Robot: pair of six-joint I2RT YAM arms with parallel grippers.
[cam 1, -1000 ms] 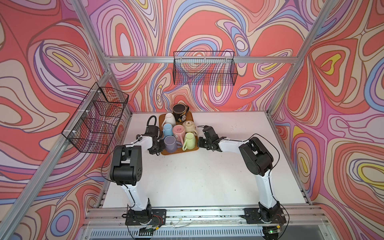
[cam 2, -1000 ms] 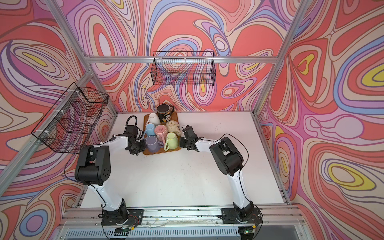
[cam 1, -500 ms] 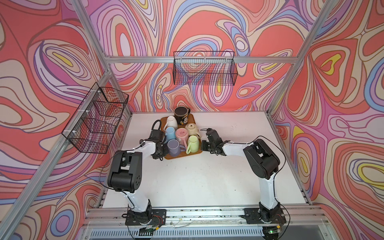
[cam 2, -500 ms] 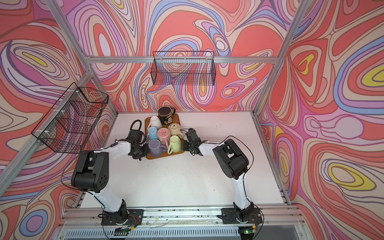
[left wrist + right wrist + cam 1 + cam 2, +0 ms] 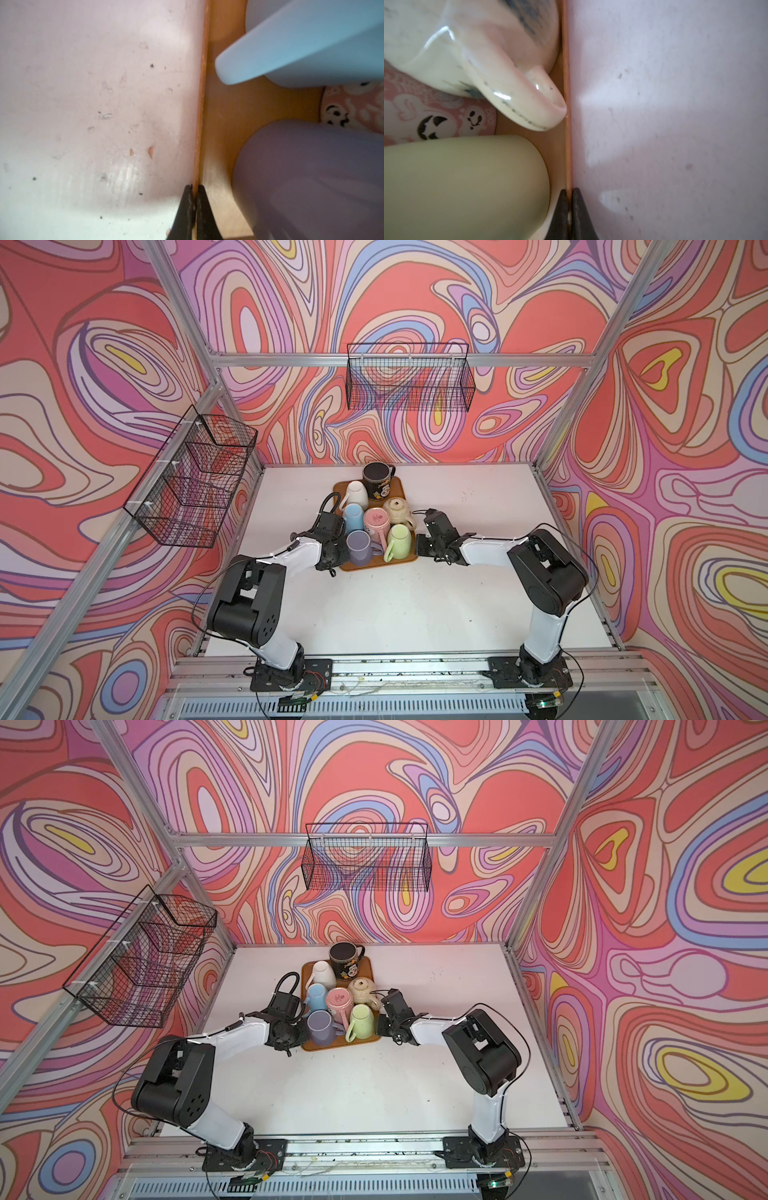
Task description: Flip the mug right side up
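Both grippers pinch the tray's opposite edges, so I keep pulling the orange tray with both grippers over the open tabletop until it sits near the arm bases.
An orange tray carries several mugs. The white, blue, pink, cream, lilac and green mugs stand bottom up. A black mug at the back stands mouth up. My left gripper is shut on the tray's left rim, beside the lilac mug. My right gripper is shut on the right rim, beside the green mug. Both top views show the arms flanking the tray.
A wire basket hangs on the back wall and another on the left wall. White tabletop stretches between the tray and the arm bases. Metal frame posts stand at the table's corners.
The tray with its mugs has slid toward the front of the table and slightly right. Both grippers stayed shut on its rims and moved with it.
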